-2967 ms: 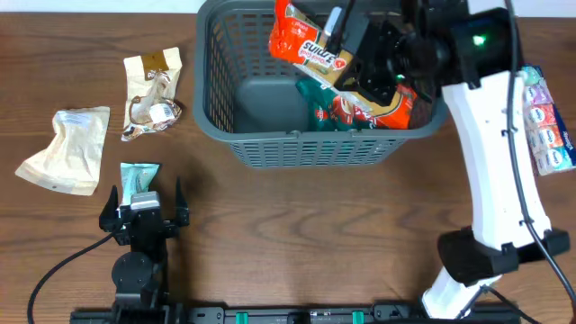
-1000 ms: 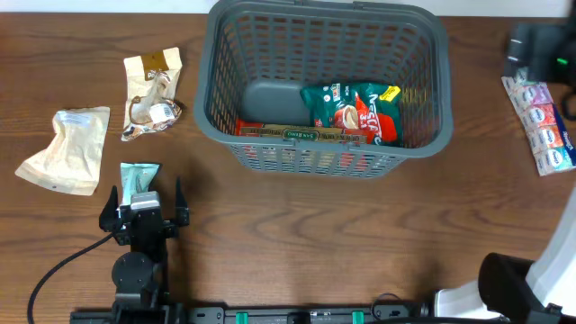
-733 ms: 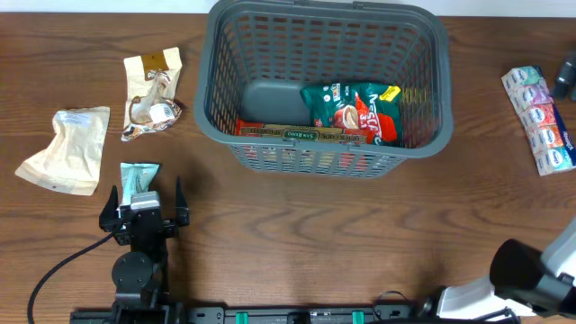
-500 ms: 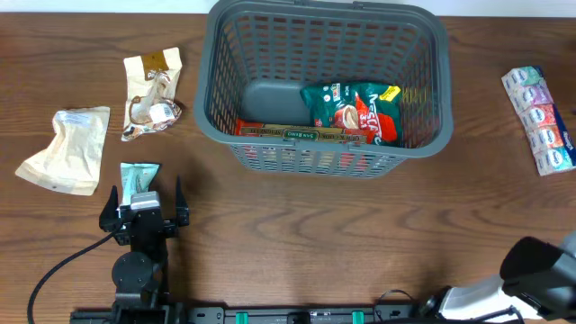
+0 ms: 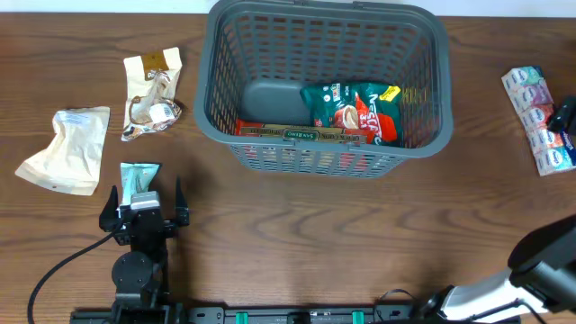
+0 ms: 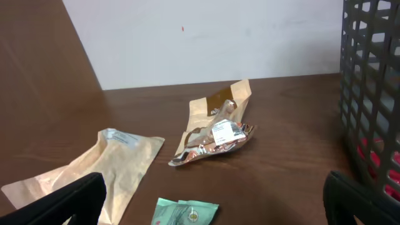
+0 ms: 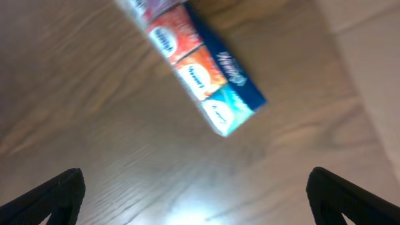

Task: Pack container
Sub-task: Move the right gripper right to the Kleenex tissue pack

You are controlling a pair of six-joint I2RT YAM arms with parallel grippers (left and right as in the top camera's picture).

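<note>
Next, my right gripper straddles the pack's near half [image 5: 549, 148] and turns it straight before gripping it, because the multicolour strip pack [image 5: 529, 96] lies at a slant beyond my right gripper's fingers.
The container [image 5: 328, 144], a dark grey slotted basket, stands at the table's back middle. It holds a green snack packet [image 5: 353, 110] and a red packet [image 5: 279, 132] against its near wall. In the left wrist view its wall [image 6: 370, 94] fills the right edge. My left gripper [image 5: 144, 213] rests open at the front left, just in front of a small teal packet [image 5: 139, 176]; that packet [image 6: 186, 212] lies between the wide-apart fingers of my left gripper [image 6: 212, 201]. My right gripper [image 7: 195, 190] hangs open and empty above a multicolour strip pack [image 7: 195, 70] at the table's right edge.
A beige pouch [image 5: 63, 149] and a crumpled cream-and-brown packet [image 5: 151, 95] lie on the left of the table. The strip pack [image 5: 540, 121] lies near the right edge, with part of my right gripper [image 5: 564, 115] beside it. My right arm [image 5: 540, 270] crosses the front right corner.
My right gripper let the red packet go into the container, then swung out to the right and now hangs over the strip pack. The left arm has not moved.
</note>
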